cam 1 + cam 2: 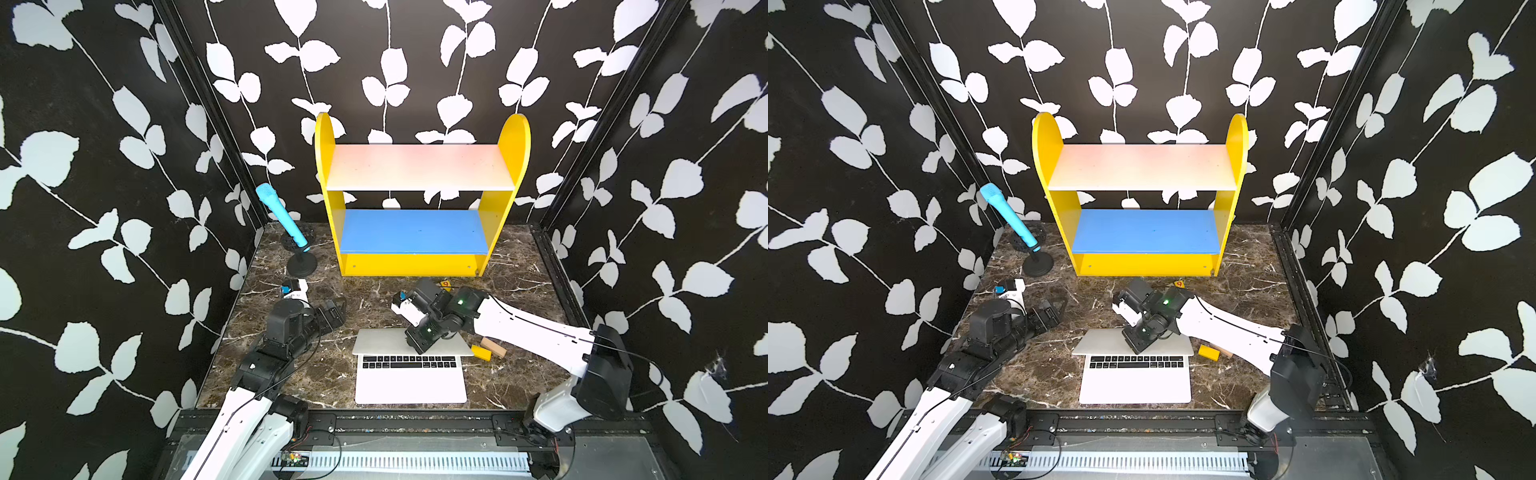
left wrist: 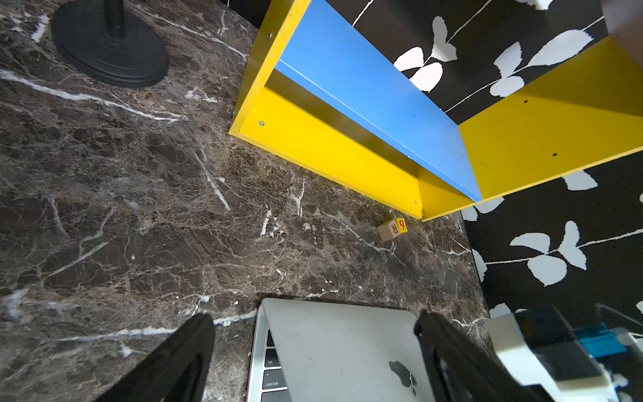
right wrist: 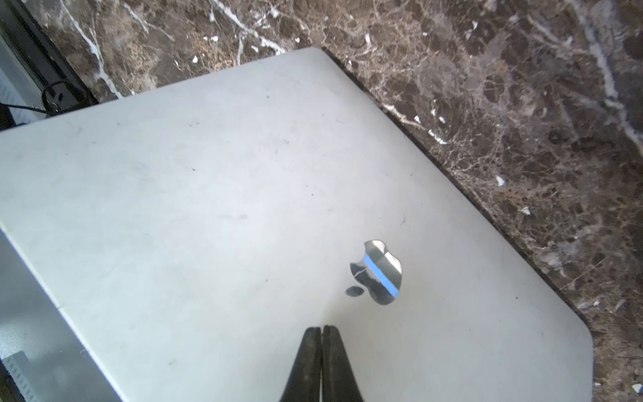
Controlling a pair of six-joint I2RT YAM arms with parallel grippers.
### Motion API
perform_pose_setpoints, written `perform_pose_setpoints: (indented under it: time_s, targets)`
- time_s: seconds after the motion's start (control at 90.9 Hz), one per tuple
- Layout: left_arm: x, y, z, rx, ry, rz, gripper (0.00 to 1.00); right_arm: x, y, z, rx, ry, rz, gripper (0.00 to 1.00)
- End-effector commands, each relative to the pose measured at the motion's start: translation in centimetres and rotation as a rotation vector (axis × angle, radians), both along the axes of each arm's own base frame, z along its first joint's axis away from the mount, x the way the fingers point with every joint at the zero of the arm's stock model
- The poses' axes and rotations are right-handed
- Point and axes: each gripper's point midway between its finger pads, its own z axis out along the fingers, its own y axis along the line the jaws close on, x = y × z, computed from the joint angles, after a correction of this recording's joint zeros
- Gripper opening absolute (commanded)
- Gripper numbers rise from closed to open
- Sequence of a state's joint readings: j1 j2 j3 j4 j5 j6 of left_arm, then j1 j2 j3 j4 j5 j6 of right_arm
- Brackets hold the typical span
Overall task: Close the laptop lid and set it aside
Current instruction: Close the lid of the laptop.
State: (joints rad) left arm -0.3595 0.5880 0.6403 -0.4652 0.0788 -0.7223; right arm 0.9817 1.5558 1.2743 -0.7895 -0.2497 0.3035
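My right gripper keeps pushing the laptop lid down until it lies flat, as its shut fingers are beside the apple logo (image 3: 378,273) and the keyboard (image 1: 409,361) is clear.
The silver laptop (image 1: 411,384) (image 1: 1136,384) lies near the table's front edge, with its keyboard and trackpad showing. The laptop lid (image 1: 376,341) (image 1: 1096,341) leans forward over the keyboard, partly folded down, its outer face up. My right gripper (image 1: 414,347) (image 1: 1136,347) (image 3: 322,329) is shut, its tips against that outer face (image 3: 243,209) beside the apple logo (image 3: 377,271). My left gripper (image 1: 338,309) (image 1: 1057,309) (image 2: 313,318) is open and holds nothing, behind and left of the lid. The lid's corner (image 2: 341,348) shows between its fingers.
A yellow shelf (image 1: 415,264) with a pale top board and a blue lower board stands at the back. A blue microphone (image 1: 282,220) on a black stand is back left. A lettered cube (image 1: 445,284) (image 2: 393,229) lies just in front of the shelf; a yellow block (image 1: 482,353) and a wooden block (image 1: 494,347) lie near the laptop's right.
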Motion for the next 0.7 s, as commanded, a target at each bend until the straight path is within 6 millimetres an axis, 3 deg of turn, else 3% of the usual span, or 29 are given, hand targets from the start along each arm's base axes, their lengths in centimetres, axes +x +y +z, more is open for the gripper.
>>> perform_pose_setpoints:
  time_s: [0.0, 0.693]
  targets:
    - [0.1, -0.3, 0.0, -0.004, -0.013, -0.016, 0.94, -1.3, -0.2, -0.7, -0.015, 0.041, 0.021, 0.08]
    - [0.3, -0.4, -2.1, 0.013, 0.024, -0.016, 0.94, -2.3, 0.2, -5.3, -0.064, 0.13, 0.031, 0.08]
